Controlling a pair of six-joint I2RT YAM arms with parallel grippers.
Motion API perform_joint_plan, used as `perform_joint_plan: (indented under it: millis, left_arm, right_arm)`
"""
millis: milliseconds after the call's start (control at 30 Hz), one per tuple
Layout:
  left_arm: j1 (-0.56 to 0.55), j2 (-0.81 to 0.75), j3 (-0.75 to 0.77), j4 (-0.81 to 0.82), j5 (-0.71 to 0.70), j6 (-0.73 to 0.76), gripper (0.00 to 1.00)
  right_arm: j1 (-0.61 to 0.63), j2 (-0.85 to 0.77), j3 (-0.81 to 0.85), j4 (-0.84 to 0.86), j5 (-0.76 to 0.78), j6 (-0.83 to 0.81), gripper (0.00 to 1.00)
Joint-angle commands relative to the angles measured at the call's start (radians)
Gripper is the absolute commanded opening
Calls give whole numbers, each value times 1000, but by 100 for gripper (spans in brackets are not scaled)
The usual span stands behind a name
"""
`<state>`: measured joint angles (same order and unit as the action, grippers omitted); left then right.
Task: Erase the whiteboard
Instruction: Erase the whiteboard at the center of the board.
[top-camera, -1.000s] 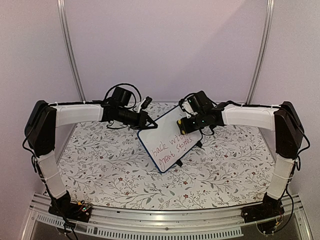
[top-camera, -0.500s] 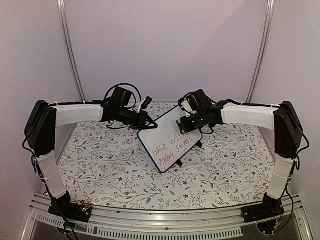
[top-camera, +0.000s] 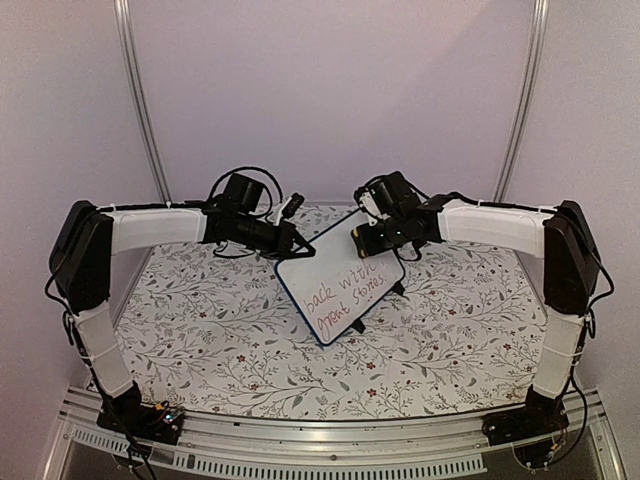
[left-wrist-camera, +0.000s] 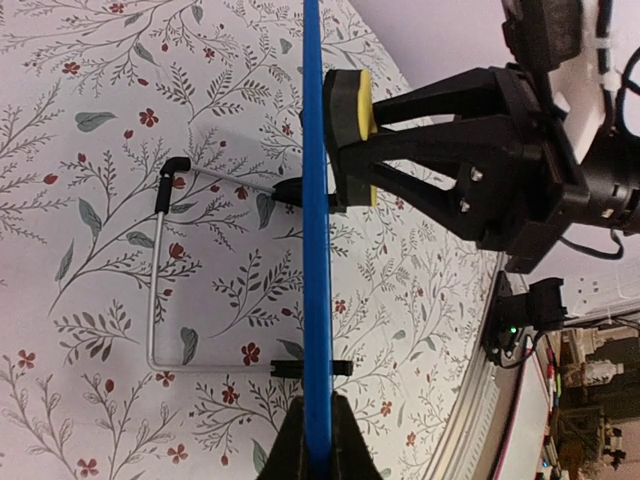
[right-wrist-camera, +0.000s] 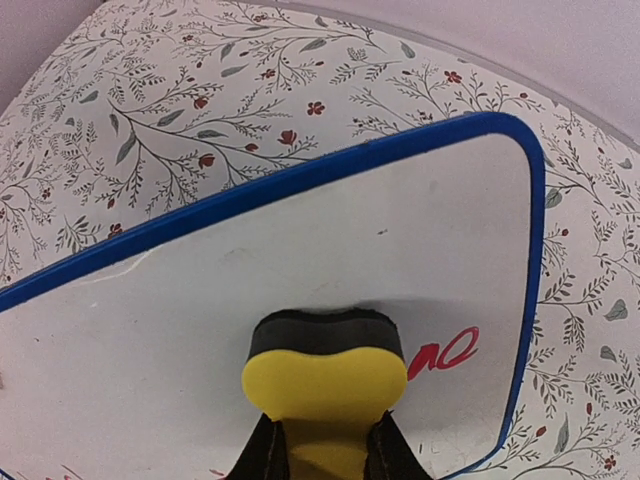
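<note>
My right gripper has the eraser at the whiteboard's wiped upper part with the red scrawl (right-wrist-camera: 447, 349) beside it, so next I wipe back down toward the blue frame (right-wrist-camera: 522, 345).
The whiteboard (top-camera: 338, 290) has a blue frame and is tilted above the table, with red handwriting on its lower half. My left gripper (top-camera: 303, 250) is shut on its upper left edge; the left wrist view shows the board edge-on as a blue strip (left-wrist-camera: 316, 230) between the jaws (left-wrist-camera: 318, 440). My right gripper (top-camera: 362, 240) is shut on a yellow sponge eraser (right-wrist-camera: 320, 375) and presses its black face against the board (right-wrist-camera: 250, 270). A red scrawl (right-wrist-camera: 445, 350) sits right of the eraser. The board's upper part is wiped white.
A bent wire stand (left-wrist-camera: 160, 290) sticks out behind the board over the floral tablecloth (top-camera: 220, 330). Metal rails (top-camera: 300, 435) run along the near edge, and the cloth's curved far edge (right-wrist-camera: 330, 15) lies behind the board.
My right gripper has slid the eraser left and toward the board's top edge. The left gripper and the board have stayed put.
</note>
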<state>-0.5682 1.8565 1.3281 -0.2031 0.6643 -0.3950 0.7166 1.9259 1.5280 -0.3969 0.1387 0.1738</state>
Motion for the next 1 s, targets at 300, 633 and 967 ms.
perform_joint_plan:
  millis: [300, 633, 967]
  left_arm:
    - [-31, 11, 5, -42, 8, 66, 0]
    - [-32, 2, 5, -45, 3, 70, 0]
    - [-32, -3, 5, -47, 3, 72, 0]
  right_arm:
    - [-25, -42, -173, -10, 30, 37, 17]
    - [-34, -4, -62, -6, -10, 22, 17]
    - [-34, 40, 47, -24, -11, 2, 17]
